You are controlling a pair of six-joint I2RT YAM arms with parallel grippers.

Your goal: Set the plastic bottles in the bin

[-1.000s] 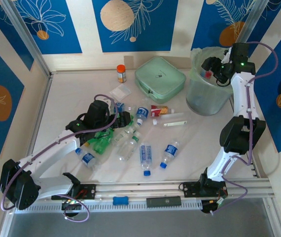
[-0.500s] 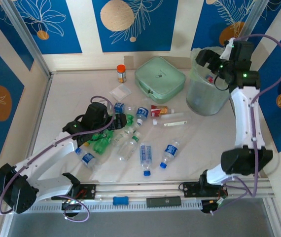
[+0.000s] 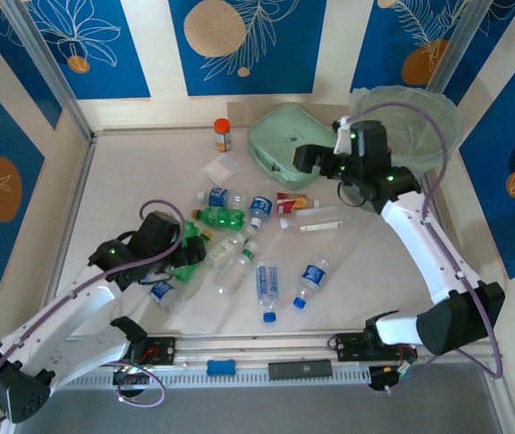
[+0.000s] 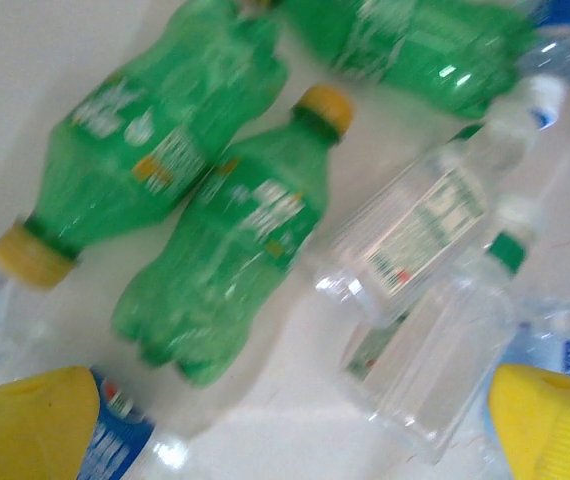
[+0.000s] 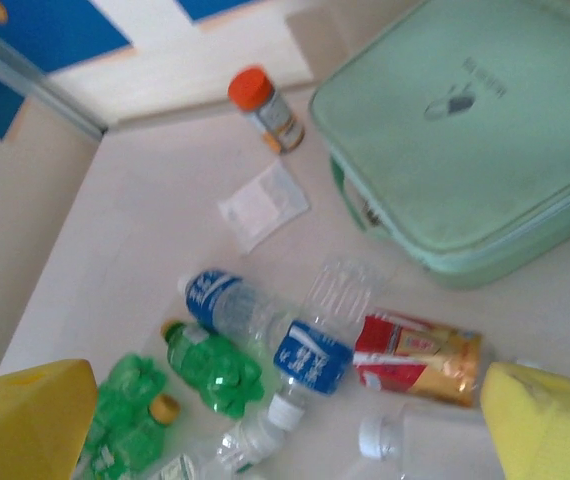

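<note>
The blue-labelled bottle (image 3: 163,293) lies near my left gripper, far from the bin, so my left gripper should take the bottle and hand it to my right gripper.
Bottles lie scattered mid-table: green ones (image 3: 220,217) (image 4: 235,260) (image 4: 155,150), clear ones (image 3: 237,268) (image 4: 415,230) and blue-labelled ones (image 3: 266,289) (image 5: 310,355), with a red-and-gold packet (image 3: 294,202) (image 5: 415,355). My left gripper (image 3: 172,242) (image 4: 290,440) hovers open just near-left of the green bottles, with bottles between its yellow fingers (image 4: 25,425). My right gripper (image 3: 307,158) (image 5: 285,430) hangs open and empty over the mint case's near edge, above the blue-labelled bottles and the red-and-gold packet. The bin (image 3: 438,117), lined with a pale green bag, stands at the back right behind the right arm.
A flat mint-green case (image 3: 294,145) (image 5: 465,130) lies at the back centre. An orange-capped jar (image 3: 223,134) (image 5: 265,105) and a white packet (image 3: 220,168) (image 5: 263,205) sit left of it. A white strip (image 3: 321,227) lies right of the bottles.
My right arm has swung from above the bin left to over the mint case. My left arm has drawn back toward the near left.
</note>
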